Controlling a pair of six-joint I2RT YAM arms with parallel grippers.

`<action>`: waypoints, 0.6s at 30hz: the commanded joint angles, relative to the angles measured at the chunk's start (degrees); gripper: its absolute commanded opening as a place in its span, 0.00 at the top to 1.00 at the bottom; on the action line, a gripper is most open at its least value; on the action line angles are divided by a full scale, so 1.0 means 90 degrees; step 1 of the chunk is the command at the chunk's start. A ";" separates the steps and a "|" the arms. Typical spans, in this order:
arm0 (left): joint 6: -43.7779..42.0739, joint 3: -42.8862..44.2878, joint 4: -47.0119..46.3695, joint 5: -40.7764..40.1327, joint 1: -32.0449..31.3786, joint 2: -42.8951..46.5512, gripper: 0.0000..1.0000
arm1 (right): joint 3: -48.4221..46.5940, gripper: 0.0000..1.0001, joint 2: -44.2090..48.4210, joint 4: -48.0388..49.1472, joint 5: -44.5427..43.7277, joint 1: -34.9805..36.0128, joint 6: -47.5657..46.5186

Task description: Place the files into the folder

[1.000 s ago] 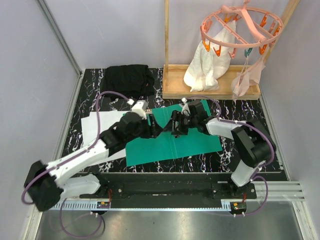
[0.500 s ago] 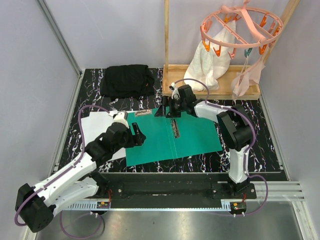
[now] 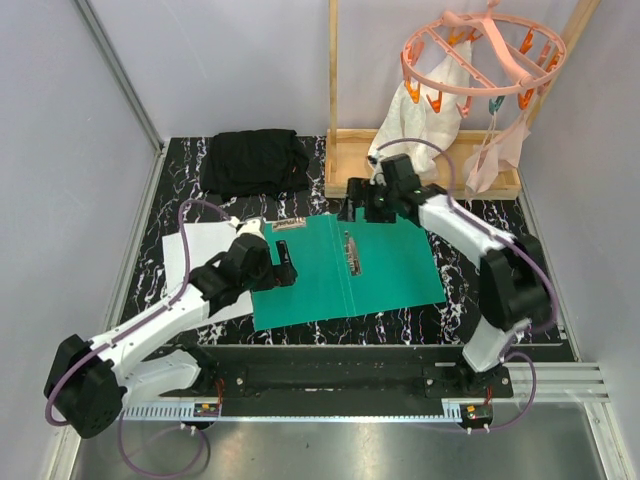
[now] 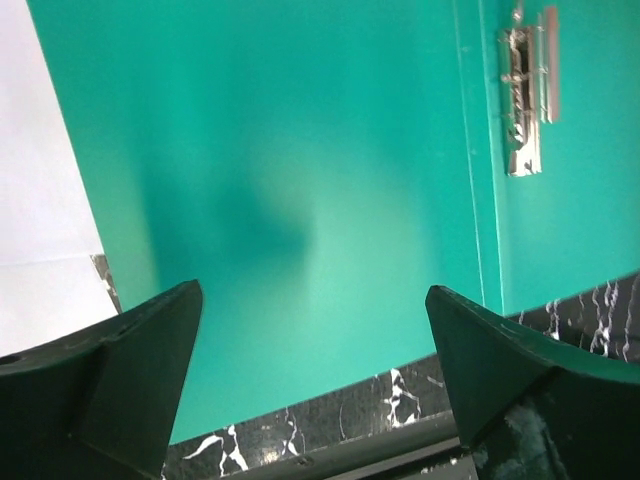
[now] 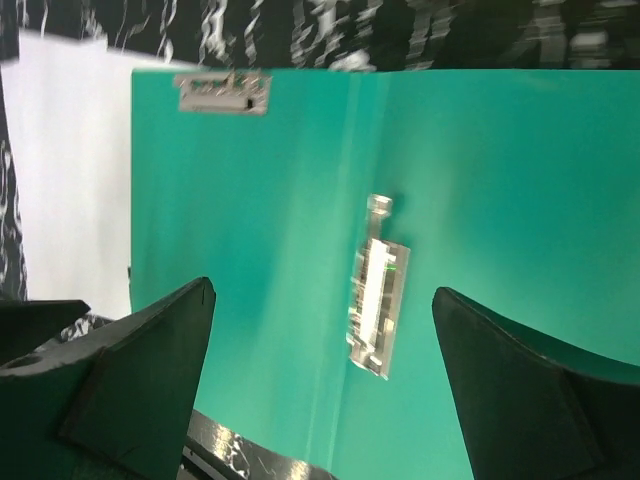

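Next, I move my left gripper back over the files (image 3: 207, 245) while my right gripper first slides the folder clear of them, because the folder's edge (image 5: 133, 160) lies over the white files.
The teal-green folder (image 3: 390, 275) lies open and flat on the table, with one metal clip (image 3: 352, 252) at its middle fold and another near its far left corner. It fills the left wrist view (image 4: 300, 150) and the right wrist view (image 5: 500, 200). The white files (image 3: 195, 250) lie to its left, partly under its left edge and under my left arm. My left gripper (image 3: 287, 262) is open and empty over the folder's left half (image 4: 315, 330). My right gripper (image 3: 352, 212) is open and empty above the folder's far edge (image 5: 325, 330).
A folded black cloth (image 3: 252, 160) lies at the back left. A wooden rack base (image 3: 420, 185) stands at the back right, with white cloth (image 3: 415, 135) in it and a pink peg hanger (image 3: 480, 55) above. Grey walls close in both sides.
The folder's cover has been laid open flat. Both grippers have left the middle of the folder: the left drew back left, the right rose to the far edge.
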State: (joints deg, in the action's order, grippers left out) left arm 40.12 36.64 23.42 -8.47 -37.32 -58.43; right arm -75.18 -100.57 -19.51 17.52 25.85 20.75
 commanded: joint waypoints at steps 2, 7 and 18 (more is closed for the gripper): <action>0.0092 0.0820 0.0531 -0.0903 0.0327 -0.0548 0.01 | 0.1086 0.00 0.1282 -0.0577 -0.1156 -0.0898 0.0369; 0.0619 0.0900 0.1002 -0.1071 0.0942 -0.0705 0.01 | 0.1936 0.00 0.1390 -0.0450 -0.1116 -0.1485 0.0905; 0.0894 0.0303 -0.0063 -0.1110 0.1285 -0.1475 0.01 | 0.3538 0.00 0.1927 0.0732 -0.1312 -0.1748 0.1766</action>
State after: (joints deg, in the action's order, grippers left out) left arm 47.46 38.44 28.29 -16.29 -26.57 -68.10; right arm -45.23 -86.80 -18.22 7.73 11.05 33.52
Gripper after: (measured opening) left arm 0.987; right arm 0.994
